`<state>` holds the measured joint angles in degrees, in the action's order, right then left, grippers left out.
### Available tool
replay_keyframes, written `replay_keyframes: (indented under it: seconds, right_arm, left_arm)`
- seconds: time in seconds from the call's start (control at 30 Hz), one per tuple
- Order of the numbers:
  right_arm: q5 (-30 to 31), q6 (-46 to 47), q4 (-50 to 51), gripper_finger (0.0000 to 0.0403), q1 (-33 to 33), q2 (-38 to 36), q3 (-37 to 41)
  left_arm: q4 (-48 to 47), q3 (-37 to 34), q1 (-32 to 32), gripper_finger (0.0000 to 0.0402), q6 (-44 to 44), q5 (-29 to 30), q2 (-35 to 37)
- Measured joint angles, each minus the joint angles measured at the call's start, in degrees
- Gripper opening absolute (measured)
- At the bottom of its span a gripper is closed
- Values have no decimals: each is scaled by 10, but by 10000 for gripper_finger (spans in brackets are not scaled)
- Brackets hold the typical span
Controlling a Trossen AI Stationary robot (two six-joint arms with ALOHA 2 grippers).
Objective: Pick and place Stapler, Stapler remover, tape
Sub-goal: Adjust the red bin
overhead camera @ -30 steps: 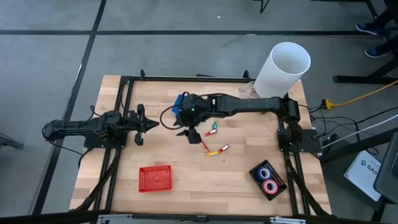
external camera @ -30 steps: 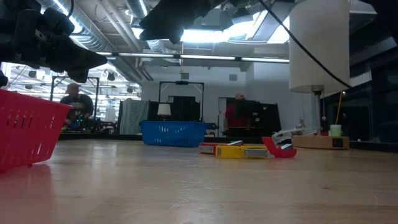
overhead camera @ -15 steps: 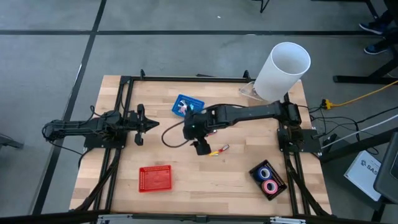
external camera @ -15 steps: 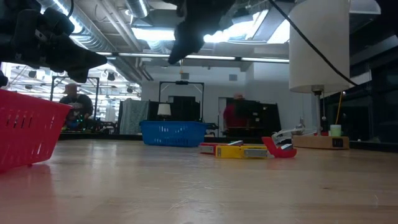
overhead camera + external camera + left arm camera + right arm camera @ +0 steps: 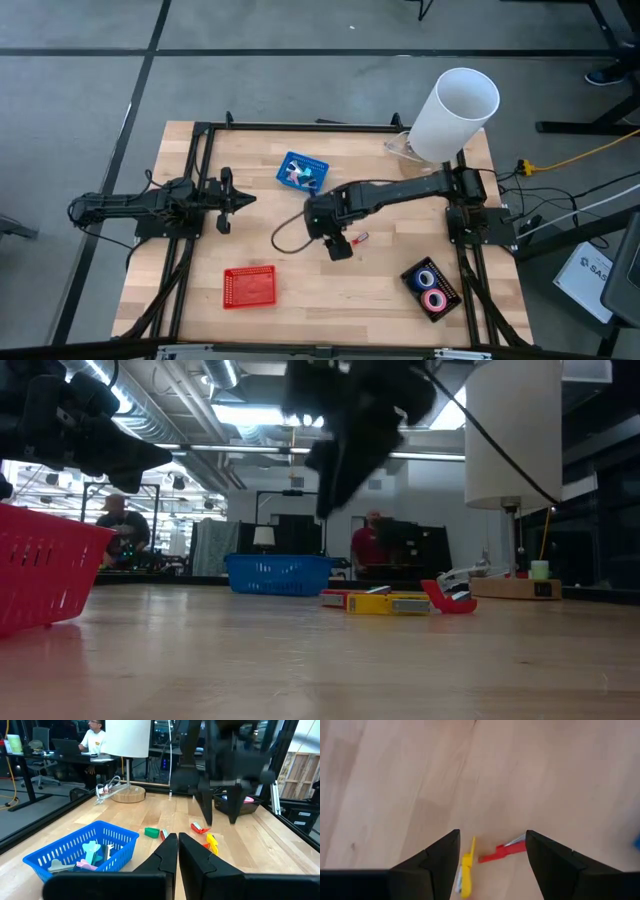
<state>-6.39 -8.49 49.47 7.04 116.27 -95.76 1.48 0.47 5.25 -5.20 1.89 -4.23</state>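
Observation:
The red basket [image 5: 249, 287] is far from the staplers, on the side of my left gripper, so my left gripper needs to move it closer to the staplers [image 5: 359, 239] before my right gripper picks.
My right gripper [image 5: 338, 246] hangs open over the middle of the table, fingers pointing down. In the right wrist view its fingers [image 5: 491, 840] frame a small yellow piece [image 5: 466, 874] and a small red piece [image 5: 502, 853] lying flat on the wood below, untouched. Blue and pink tape rolls [image 5: 432, 288] sit in a black tray at the near right. The blue basket [image 5: 303, 172] holds a few pale items. I cannot pick out a silvery stapler remover. My left gripper [image 5: 173, 840] waits shut at the table's left.
A red basket [image 5: 250, 287] stands near the near edge, left of centre. A tall white cylinder [image 5: 455, 110] stands at the far right corner. A green piece [image 5: 151, 832] lies by the other small pieces. People sit at desks beyond the table.
My right gripper has swung away from above the blue basket toward the near edge and a little to the right, coming lower over the small coloured pieces. The blue basket now shows uncovered. The left arm has kept still.

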Motion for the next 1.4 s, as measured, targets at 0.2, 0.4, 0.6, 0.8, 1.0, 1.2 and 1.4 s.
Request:
replay_keyframes:
  seconds: [0.2, 0.4, 0.6, 0.8, 1.0, 1.2, 1.4]
  right_arm:
    - [18, 73, -100, 227, 11, 0, 80]
    - [37, 44, -221, 227, 33, 0, 99]
    - [52, -85, -308, 227, 34, 0, 68]
    - [51, -40, -334, 227, 20, 0, 27]
    - [47, -7, -333, 227, 18, 0, 2]
    - [47, 59, -334, 227, 18, 0, -13]
    - [49, 147, -334, 227, 18, 0, -33]
  left_arm:
    - [0, 0, 0, 11, 0, 0, 0]
    - [0, 0, 0, 10, 0, 0, 0]
    - [0, 0, 0, 11, 0, 0, 0]
    - [0, 0, 0, 11, 0, 0, 0]
    - [0, 0, 0, 10, 0, 0, 0]
    - [0, 0, 0, 11, 0, 0, 0]
    - [0, 0, 0, 9, 0, 0, 0]
